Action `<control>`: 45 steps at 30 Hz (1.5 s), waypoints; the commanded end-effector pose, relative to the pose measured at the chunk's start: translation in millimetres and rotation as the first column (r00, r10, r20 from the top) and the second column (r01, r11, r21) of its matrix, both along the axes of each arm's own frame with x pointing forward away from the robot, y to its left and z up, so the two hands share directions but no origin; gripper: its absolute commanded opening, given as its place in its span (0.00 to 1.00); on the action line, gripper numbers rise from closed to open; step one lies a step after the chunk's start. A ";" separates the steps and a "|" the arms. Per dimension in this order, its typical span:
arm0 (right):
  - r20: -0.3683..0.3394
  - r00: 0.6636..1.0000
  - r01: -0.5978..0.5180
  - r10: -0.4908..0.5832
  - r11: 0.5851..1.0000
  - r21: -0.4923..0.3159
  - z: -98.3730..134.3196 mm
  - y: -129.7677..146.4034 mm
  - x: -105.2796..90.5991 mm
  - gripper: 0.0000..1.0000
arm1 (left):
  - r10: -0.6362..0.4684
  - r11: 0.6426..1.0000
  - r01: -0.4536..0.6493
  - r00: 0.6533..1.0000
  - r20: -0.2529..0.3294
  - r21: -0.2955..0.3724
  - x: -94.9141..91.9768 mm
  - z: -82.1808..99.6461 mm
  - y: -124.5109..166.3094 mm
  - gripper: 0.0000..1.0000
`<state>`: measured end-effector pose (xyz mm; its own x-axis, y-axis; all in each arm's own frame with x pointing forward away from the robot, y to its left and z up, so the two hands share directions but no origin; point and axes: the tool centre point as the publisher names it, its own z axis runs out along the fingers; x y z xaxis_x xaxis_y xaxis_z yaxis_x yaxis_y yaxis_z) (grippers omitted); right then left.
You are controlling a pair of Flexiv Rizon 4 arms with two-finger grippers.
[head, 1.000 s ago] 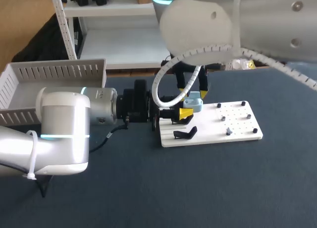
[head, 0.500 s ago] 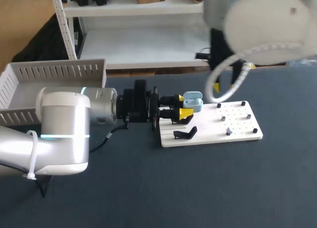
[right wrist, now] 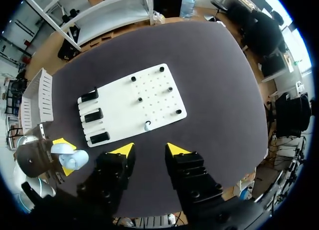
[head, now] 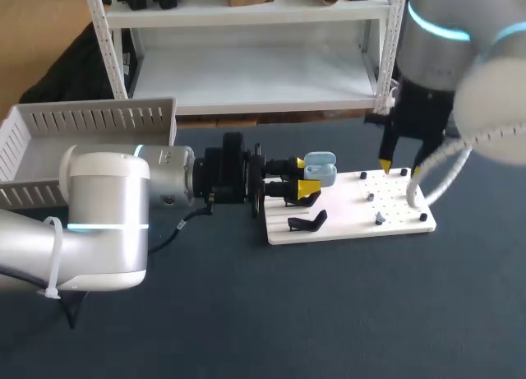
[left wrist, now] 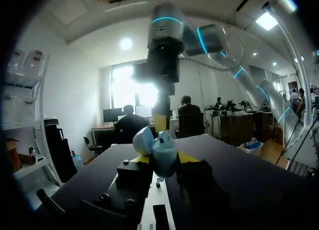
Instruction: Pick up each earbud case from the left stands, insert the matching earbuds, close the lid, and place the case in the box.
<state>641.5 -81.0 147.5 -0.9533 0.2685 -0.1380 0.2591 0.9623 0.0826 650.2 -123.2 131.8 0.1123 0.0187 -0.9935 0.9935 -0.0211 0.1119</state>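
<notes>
The small white earbud (head: 380, 219) is standing upright at the gap in the row of dark pegs, so I should expect a hidden peg when I lift the earbud.
A light-blue earbud case (head: 320, 170) with its lid up is held sideways over the left end of the white board (head: 353, 224), and my left gripper (head: 305, 175) is shut on it. In the left wrist view the case (left wrist: 163, 155) sits between that gripper's (left wrist: 163, 161) yellow tips. My right gripper (head: 400, 170) hangs above the board's right end, open and holding nothing. From its wrist, the right gripper (right wrist: 149, 150) looks down on the board (right wrist: 149, 93), a small white earbud (right wrist: 147, 125) and the held case (right wrist: 71, 157).
Black stands (right wrist: 93, 115) line the board's left end, one of them (head: 306, 223) just below the case. Small dark pegs (head: 370, 196) dot the board. A grey slatted box (head: 90, 116) stands at the table's back left.
My right arm has drawn away from the case, swinging right and down to the board's right end. The left arm and the case have not moved.
</notes>
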 end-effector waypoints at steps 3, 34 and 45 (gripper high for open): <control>0.054 0.998 0.013 -0.016 0.998 0.054 -35.6 -1.8 -5.0 0.42 | 0.004 1.000 -0.004 1.000 0.002 -0.002 -0.5 -0.6 -0.5 0.00; 0.010 0.991 0.132 -0.133 0.989 0.063 -97.3 17.3 4.1 0.38 | 0.004 1.000 -0.004 1.000 0.002 -0.002 -0.5 -0.6 -0.5 0.00; 0.017 0.984 0.175 -0.177 0.982 0.067 -99.2 15.2 11.4 0.36 | 0.004 1.000 -0.004 1.000 0.002 -0.002 -0.5 -0.6 -0.5 0.00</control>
